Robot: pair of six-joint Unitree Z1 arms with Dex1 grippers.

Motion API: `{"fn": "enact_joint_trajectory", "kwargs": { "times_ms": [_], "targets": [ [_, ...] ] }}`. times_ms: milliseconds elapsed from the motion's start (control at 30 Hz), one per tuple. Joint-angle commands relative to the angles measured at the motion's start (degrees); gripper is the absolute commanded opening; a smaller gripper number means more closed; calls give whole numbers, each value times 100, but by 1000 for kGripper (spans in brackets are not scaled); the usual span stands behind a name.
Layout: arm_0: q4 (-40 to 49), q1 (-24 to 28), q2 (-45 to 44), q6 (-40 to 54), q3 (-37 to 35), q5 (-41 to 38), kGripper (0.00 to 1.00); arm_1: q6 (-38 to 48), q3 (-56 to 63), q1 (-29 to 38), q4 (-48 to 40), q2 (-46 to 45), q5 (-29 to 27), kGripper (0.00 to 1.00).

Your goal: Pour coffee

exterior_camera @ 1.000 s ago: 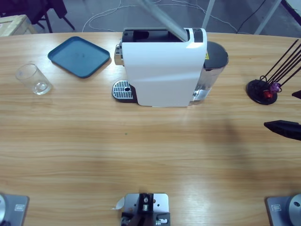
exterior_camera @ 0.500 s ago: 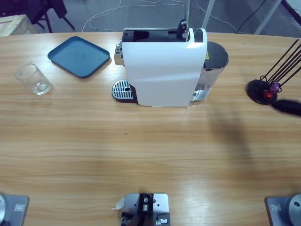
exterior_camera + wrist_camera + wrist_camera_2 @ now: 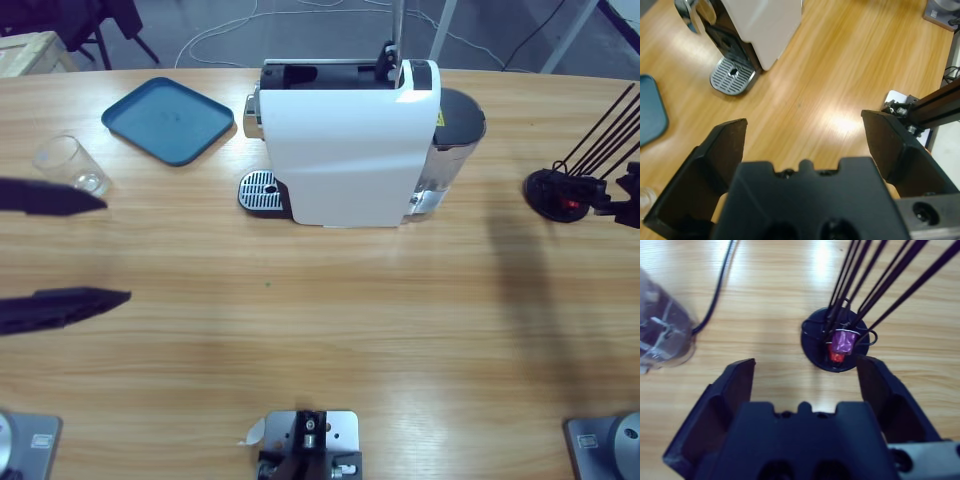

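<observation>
My gripper will lift the purple capsule [image 3: 844, 342] free by itself, since it sits above the red capsule [image 3: 836, 357], and the red one will stay behind in the holder.
The white coffee machine [image 3: 350, 140] stands at the table's back middle, its lid lever [image 3: 396, 30] upright and its metal drip tray [image 3: 262, 190] bare. A clear glass [image 3: 70, 165] sits far left. My left gripper [image 3: 117, 250] comes in from the left edge, open, with nothing between its jaws, just in front of the glass. The left wrist view shows the left gripper [image 3: 805, 125] looking at the machine [image 3: 760, 25] and drip tray [image 3: 732, 80]. My right gripper [image 3: 805, 365] is open just short of the capsule holder [image 3: 837, 347], which holds a purple capsule [image 3: 843, 340] and a red capsule [image 3: 836, 356].
A blue tray [image 3: 167, 120] lies at the back left. The machine's clear water tank [image 3: 455, 140] sits on its right side, with a black cable [image 3: 720, 285] beside it. Black rods [image 3: 600, 135] rise from the capsule holder [image 3: 555, 195] beside the right gripper [image 3: 612, 200].
The left gripper has come into the high view from the left edge. The right gripper has moved back towards the capsule holder. The lid lever went from tilted to upright a second ago.
</observation>
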Motion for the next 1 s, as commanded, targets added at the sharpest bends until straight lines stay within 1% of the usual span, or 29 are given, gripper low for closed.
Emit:
{"fn": "enact_joint_trajectory", "kwargs": {
  "times_ms": [33,100,333,400,567,600,633,800,833,900,1000],
  "targets": [
    [71,54,-507,-353,595,125,968,-8,327,-670,-726,648,124,761],
    [67,54,-590,-386,667,135,968,-37,363,-688,-912,846,134,724],
    [64,54,-697,-509,763,292,967,-45,584,-739,-1457,1288,125,719],
    [64,54,-699,-534,763,321,968,-45,596,-784,-1577,1414,124,683],
    [11,54,-771,-775,763,406,968,-71,716,-946,-1904,1543,117,681],
    [11,54,-769,-780,769,423,968,-73,728,-966,-1937,1539,110,654],
    [11,54,-769,-791,774,437,968,-94,760,-971,-2016,1534,108,606],
    [-3,54,-769,-813,781,459,967,-132,798,-1018,-2141,1560,108,587],
    [-12,54,-773,-827,774,452,968,-159,809,-1027,-2197,1562,108,532],
    [-22,54,-789,-836,781,450,968,-215,816,-1041,-2215,1583,111,474],
    [-24,54,-796,-836,781,459,968,-222,809,-1048,-2232,1651,108,471]
  ]
}}
